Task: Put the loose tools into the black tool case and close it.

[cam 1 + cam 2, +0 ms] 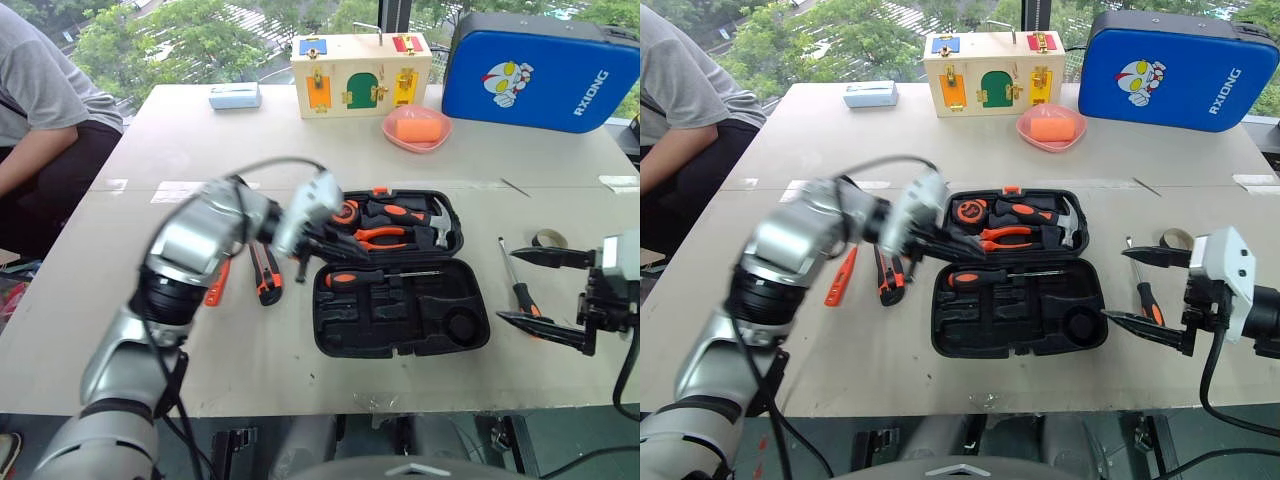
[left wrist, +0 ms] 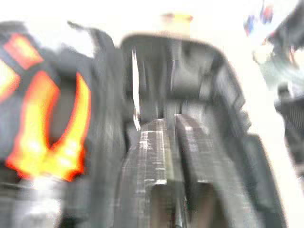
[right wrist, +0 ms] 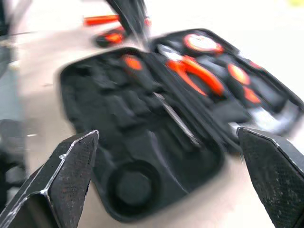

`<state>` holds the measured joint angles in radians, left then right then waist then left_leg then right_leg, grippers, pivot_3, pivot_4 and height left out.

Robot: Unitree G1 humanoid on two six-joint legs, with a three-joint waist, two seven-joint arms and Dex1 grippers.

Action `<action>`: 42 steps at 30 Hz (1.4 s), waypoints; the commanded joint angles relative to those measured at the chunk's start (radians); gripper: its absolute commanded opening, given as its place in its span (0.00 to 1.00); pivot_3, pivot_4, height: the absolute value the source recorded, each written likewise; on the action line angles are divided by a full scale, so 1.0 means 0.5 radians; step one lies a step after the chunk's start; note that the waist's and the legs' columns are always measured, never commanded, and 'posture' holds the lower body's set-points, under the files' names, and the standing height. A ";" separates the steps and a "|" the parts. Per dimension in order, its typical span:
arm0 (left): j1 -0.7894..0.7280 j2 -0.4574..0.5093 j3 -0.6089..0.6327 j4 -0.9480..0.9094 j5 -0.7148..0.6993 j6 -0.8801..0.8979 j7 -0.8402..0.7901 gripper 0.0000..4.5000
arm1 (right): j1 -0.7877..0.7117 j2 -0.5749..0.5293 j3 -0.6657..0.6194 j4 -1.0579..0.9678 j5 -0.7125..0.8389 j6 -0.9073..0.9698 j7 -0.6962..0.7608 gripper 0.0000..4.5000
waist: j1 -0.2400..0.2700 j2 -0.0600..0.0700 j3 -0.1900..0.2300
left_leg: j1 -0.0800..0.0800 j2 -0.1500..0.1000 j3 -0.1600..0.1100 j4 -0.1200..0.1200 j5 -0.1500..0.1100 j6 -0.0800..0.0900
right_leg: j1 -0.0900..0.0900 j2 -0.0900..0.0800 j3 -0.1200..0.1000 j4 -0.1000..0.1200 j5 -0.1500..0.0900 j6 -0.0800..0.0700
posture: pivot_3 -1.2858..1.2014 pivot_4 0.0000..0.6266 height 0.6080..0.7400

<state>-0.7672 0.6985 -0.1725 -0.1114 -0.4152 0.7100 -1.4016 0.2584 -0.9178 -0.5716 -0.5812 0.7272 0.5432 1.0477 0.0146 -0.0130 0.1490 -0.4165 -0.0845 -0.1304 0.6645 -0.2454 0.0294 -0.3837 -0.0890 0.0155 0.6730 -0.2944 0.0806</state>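
The loose screwdriver (image 1: pixel 525 299) should come to rest head to tail along the cased screwdriver's thin shaft (image 1: pixel 413 273) when the robot lowers it, since there is room beside that shaft.
The black tool case (image 1: pixel 400 318) lies open mid-table, holding orange-handled pliers, a hammer and a tape measure in its far half. One black-and-orange screwdriver (image 1: pixel 347 278) lies across its middle. My left gripper (image 1: pixel 308 255) hovers at the case's left edge, blurred. Left of it on the table are the utility knife (image 1: pixel 266 277) and the slim orange tester screwdriver (image 1: pixel 217 286). My right gripper (image 1: pixel 505 286) stands wide open and empty right of the case, above a second screwdriver (image 1: pixel 522 297). The tape roll (image 1: pixel 548 238) lies just beyond.
A blue case with a cartoon figure (image 1: pixel 540 70), a wooden latch box (image 1: pixel 360 75), a pink dish (image 1: pixel 417 128) and a pale blue box (image 1: pixel 235 95) line the far side. A person (image 1: pixel 40 120) sits at the far left.
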 commanded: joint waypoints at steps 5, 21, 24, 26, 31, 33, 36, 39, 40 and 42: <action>0.100 0.256 0.297 -0.178 -0.467 0.219 -0.210 0.95 | 0.620 0.360 -0.552 -0.129 -0.077 0.029 -0.190 1.00 | 0.006 0.003 0.002 | 0.002 -0.002 -0.004 0.000 0.000 0.000 | 0.008 0.001 0.002 -0.005 0.000 0.000 | 0.52 0.24 0.96; 0.144 0.244 0.188 -0.362 -0.513 0.119 -0.111 1.00 | 0.270 0.758 0.245 -0.131 -0.514 0.322 -1.212 1.00 | -0.001 0.012 0.005 | 0.006 -0.001 -0.003 -0.003 0.000 0.000 | 0.006 0.000 0.006 -0.002 0.000 -0.001 | 0.52 0.24 0.96; 0.159 0.256 0.183 -0.392 -0.500 0.102 -0.095 1.00 | 0.176 0.832 0.414 -0.012 -0.635 0.337 -1.351 1.00 | -0.002 0.012 0.005 | 0.006 -0.002 -0.002 -0.004 0.000 0.000 | 0.006 0.002 0.007 -0.003 0.000 -0.001 | 0.52 0.24 0.96; 0.167 0.260 0.186 -0.399 -0.495 0.093 -0.085 1.00 | 0.157 0.891 0.459 0.036 -0.690 0.326 -1.428 0.87 | -0.002 0.013 0.006 | 0.006 -0.002 -0.002 -0.004 0.000 0.000 | 0.006 0.003 0.007 -0.003 0.000 -0.001 | 0.52 0.24 0.96; 0.190 0.294 0.212 -0.380 -0.506 0.090 -0.082 1.00 | 0.188 1.053 0.483 -0.004 -0.716 0.285 -1.538 0.38 | -0.006 0.012 0.005 | 0.008 -0.002 -0.001 -0.004 0.000 0.000 | 0.006 0.005 0.008 -0.002 0.000 -0.001 | 0.52 0.24 0.96; 0.217 0.313 0.215 -0.375 -0.491 0.063 -0.085 1.00 | 0.199 1.074 0.477 -0.051 -0.727 0.251 -1.550 0.17 | -0.006 0.012 0.005 | 0.008 -0.002 -0.001 -0.004 0.000 0.000 | 0.006 0.006 0.009 -0.001 0.000 -0.001 | 0.52 0.24 0.96; 0.251 0.341 0.226 -0.384 -0.490 0.047 -0.079 1.00 | 0.154 1.055 0.410 -0.093 -0.698 0.230 -1.541 0.12 | -0.006 0.013 0.005 | 0.008 -0.002 0.000 -0.004 0.000 0.000 | 0.006 0.006 0.009 -0.001 0.000 -0.001 | 0.52 0.24 0.96; 0.315 0.440 0.255 -0.413 -0.513 0.092 -0.097 1.00 | -0.130 0.735 0.379 -0.028 -0.623 0.105 -1.198 0.12 | -0.020 0.020 0.010 | 0.008 -0.002 0.002 -0.004 0.000 0.000 | 0.005 0.006 0.008 -0.001 0.000 0.000 | 0.52 0.24 0.96; 0.359 0.497 0.270 -0.422 -0.518 0.101 -0.121 1.00 | -0.281 0.610 0.406 0.016 -0.538 0.081 -1.008 0.12 | -0.044 0.024 0.014 | 0.009 -0.003 0.008 -0.003 0.000 0.000 | 0.004 0.006 0.009 0.000 0.001 0.000 | 0.52 0.24 0.96; 0.468 0.595 0.312 -0.435 -0.508 0.073 -0.151 1.00 | -0.556 0.373 0.566 0.123 -0.430 -0.003 -0.562 0.12 | -0.084 0.026 0.016 | 0.013 -0.004 0.018 -0.004 -0.001 0.004 | 0.005 0.005 0.018 0.002 0.001 0.001 | 0.52 0.24 0.96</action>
<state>-0.5541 0.9626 -0.0591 -0.3050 -0.6588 0.7564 -1.4589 0.0438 -0.6770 -0.3295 -0.5077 0.4501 0.6039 0.5837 -0.0276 -0.0002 0.1570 -0.4075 -0.0863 -0.1210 0.6609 -0.2472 0.0333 -0.3801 -0.0866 0.0247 0.6739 -0.2938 0.0811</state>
